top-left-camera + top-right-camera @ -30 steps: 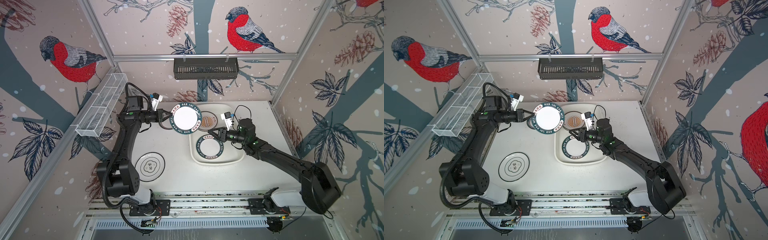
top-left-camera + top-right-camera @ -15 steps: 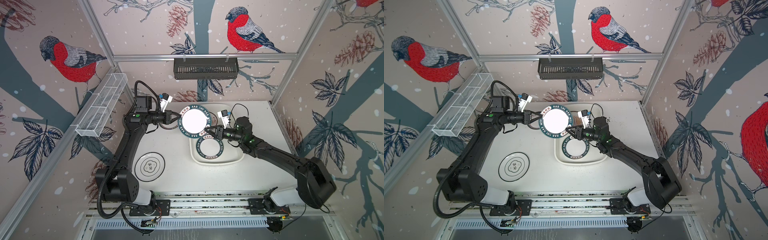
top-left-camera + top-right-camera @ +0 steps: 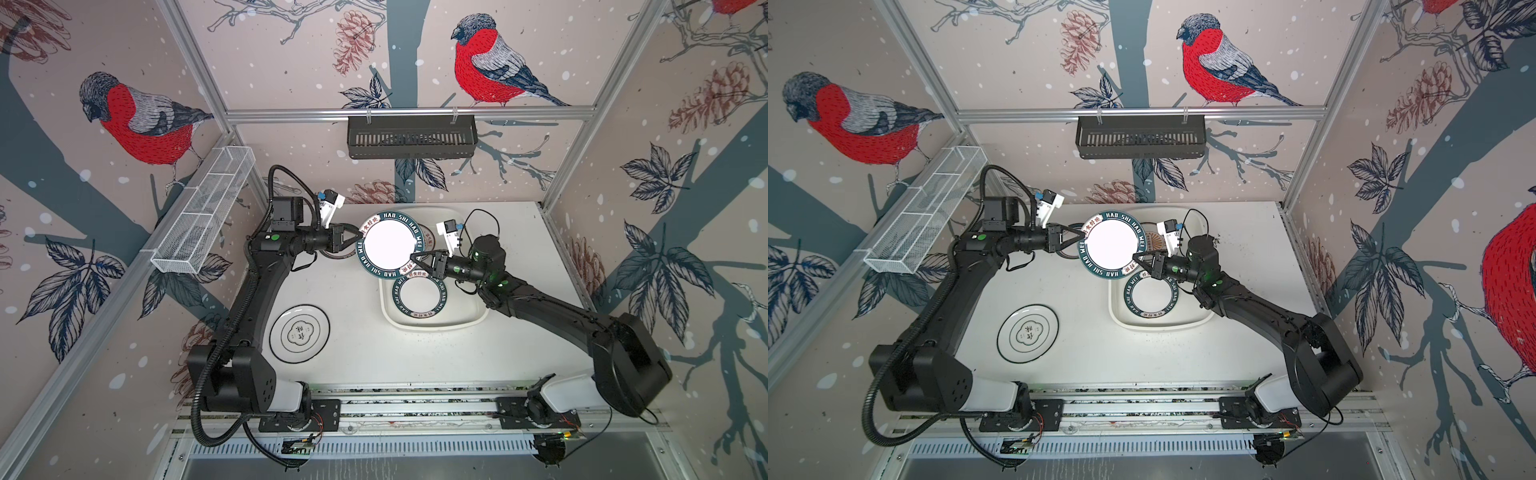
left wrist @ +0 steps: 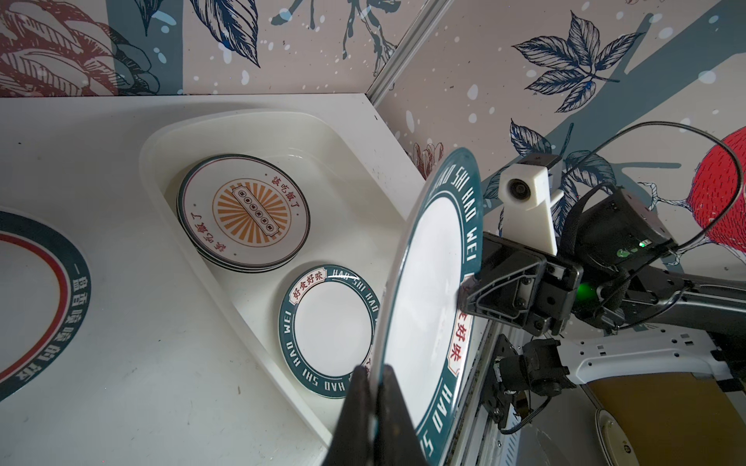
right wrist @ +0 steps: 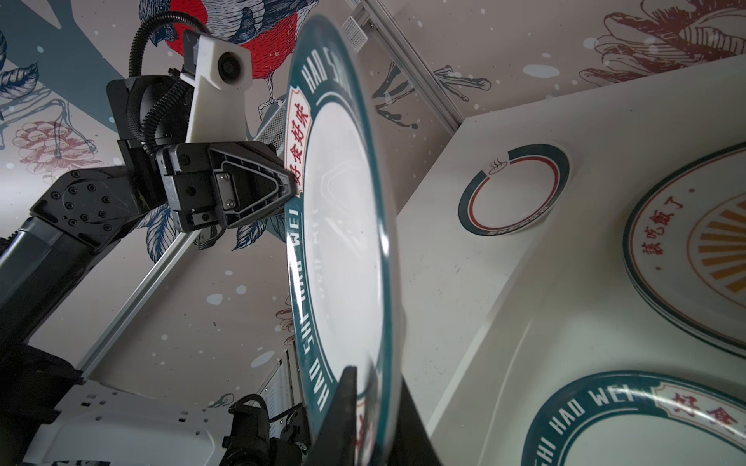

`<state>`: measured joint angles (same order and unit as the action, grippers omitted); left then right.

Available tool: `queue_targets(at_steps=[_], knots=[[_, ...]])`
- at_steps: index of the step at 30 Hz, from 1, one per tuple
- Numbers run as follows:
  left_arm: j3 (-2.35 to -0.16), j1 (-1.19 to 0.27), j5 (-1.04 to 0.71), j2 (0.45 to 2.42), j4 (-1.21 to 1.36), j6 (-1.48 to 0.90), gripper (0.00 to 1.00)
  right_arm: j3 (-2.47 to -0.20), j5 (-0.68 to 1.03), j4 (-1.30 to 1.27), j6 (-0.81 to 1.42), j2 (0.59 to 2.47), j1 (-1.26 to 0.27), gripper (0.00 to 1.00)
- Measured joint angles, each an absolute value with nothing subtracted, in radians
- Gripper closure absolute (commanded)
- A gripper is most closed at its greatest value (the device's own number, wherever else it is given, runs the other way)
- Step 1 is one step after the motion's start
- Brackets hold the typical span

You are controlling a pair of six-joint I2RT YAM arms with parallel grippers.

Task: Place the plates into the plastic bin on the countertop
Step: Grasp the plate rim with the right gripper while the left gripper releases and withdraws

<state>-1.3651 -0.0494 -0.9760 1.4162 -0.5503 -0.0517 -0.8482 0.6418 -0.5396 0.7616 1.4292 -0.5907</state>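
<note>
Next, I open my left gripper, as both grippers hold the green-rimmed plate [image 3: 389,244] by opposite rims, before my right gripper lays it on the matching plate in the bin [image 3: 418,296].
A green-rimmed plate [image 3: 387,245] [image 3: 1112,245] hangs tilted on edge over the left rim of the plastic bin [image 3: 432,327] [image 3: 1158,326]. My left gripper [image 3: 359,240] [image 4: 373,369] is shut on the plate's left rim. My right gripper [image 3: 411,262] [image 5: 375,379] is not yet shut around the opposite rim. In the bin lie a second green-rimmed plate [image 3: 419,293] [image 4: 331,327] and a stack topped by an orange sunburst plate [image 4: 244,214] [image 5: 706,258]. A black-rimmed clover plate [image 3: 299,330] rests on the countertop [image 3: 357,353]. A ring-patterned plate [image 4: 36,298] [image 5: 512,189] lies left of the bin.
A black slotted rack [image 3: 411,137] hangs on the back wall and a white wire-mesh basket [image 3: 203,220] on the left wall. Aluminium rails [image 3: 415,405] with both arm bases run along the front edge. Patterned walls close in three sides.
My left gripper carried the green-rimmed plate rightward to the bin's edge. My right gripper moved up to the plate's far rim.
</note>
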Motion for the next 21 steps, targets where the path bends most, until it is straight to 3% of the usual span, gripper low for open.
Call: queue_targets(at_steps=[4, 10, 17, 21], knots=[[-1.356, -0.056, -0.978, 1.405, -0.532, -0.05, 0.99, -0.843, 0.633, -0.547, 0.785, 1.429, -0.59, 0.91], [-1.34, -0.062, -0.994, 1.396, -0.516, -0.054, 0.6, -0.841, 0.629, -0.555, 0.801, 1.435, -0.591, 0.92], [-1.335, -0.063, -0.994, 1.393, -0.513, -0.071, 0.36, -0.841, 0.648, -0.557, 0.801, 1.437, -0.574, 0.93], [-1.336, -0.063, -0.97, 1.392, -0.515, -0.069, 0.33, -0.841, 0.658, -0.549, 0.798, 1.433, -0.542, 0.93]])
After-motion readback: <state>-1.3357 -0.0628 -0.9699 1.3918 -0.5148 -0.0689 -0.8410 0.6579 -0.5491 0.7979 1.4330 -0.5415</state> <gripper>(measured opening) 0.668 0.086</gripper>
